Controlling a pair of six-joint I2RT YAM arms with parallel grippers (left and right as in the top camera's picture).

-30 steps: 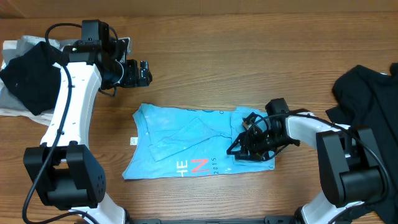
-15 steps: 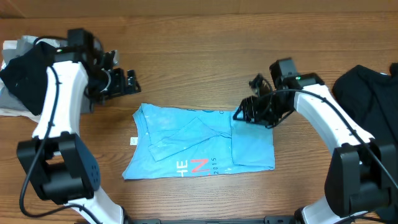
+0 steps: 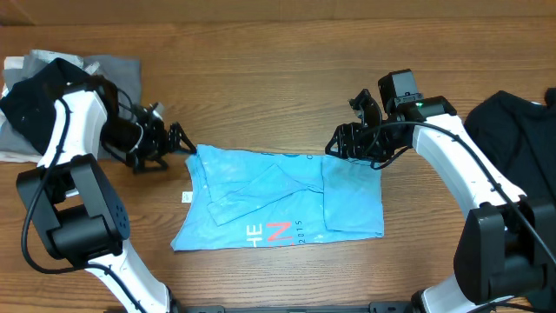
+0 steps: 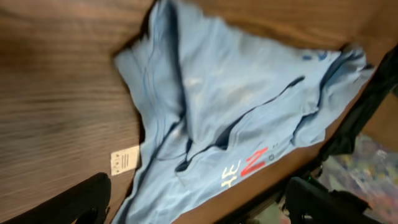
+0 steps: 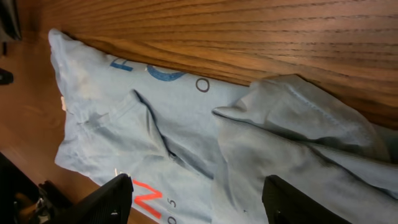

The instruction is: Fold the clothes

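Note:
My gripper will find more lettering hidden inside the light blue T-shirt (image 4: 239, 84) when it lifts the T-shirt, because blue marks (image 4: 315, 56) stop short at the T-shirt's fold.
The clothes in view are a light blue T-shirt (image 3: 278, 204) lying flat mid-table, its right side folded inward and "N 2015" lettering near its front edge, and a black garment (image 3: 512, 130) heaped at the far right. My left gripper (image 3: 178, 148) hovers open just off the shirt's upper left corner. In the left wrist view the T-shirt (image 4: 236, 106) spreads under the left gripper (image 4: 196, 211), which holds nothing. My right gripper (image 3: 343, 143) stands open over the shirt's upper right edge. The right wrist view has the T-shirt (image 5: 186, 124) below the empty right gripper (image 5: 208, 205).
A second dark cloth (image 3: 35, 100) rests on grey and white fabric (image 3: 113, 68) at the table's far left. A small white tag (image 3: 186, 196) sticks out from the shirt's left edge. Bare wood lies behind and in front of the shirt.
My right gripper let go of the shirt's right side, now folded inward, and rose to the shirt's back edge, opening wider. My left arm drew back and down to the shirt's upper left corner.

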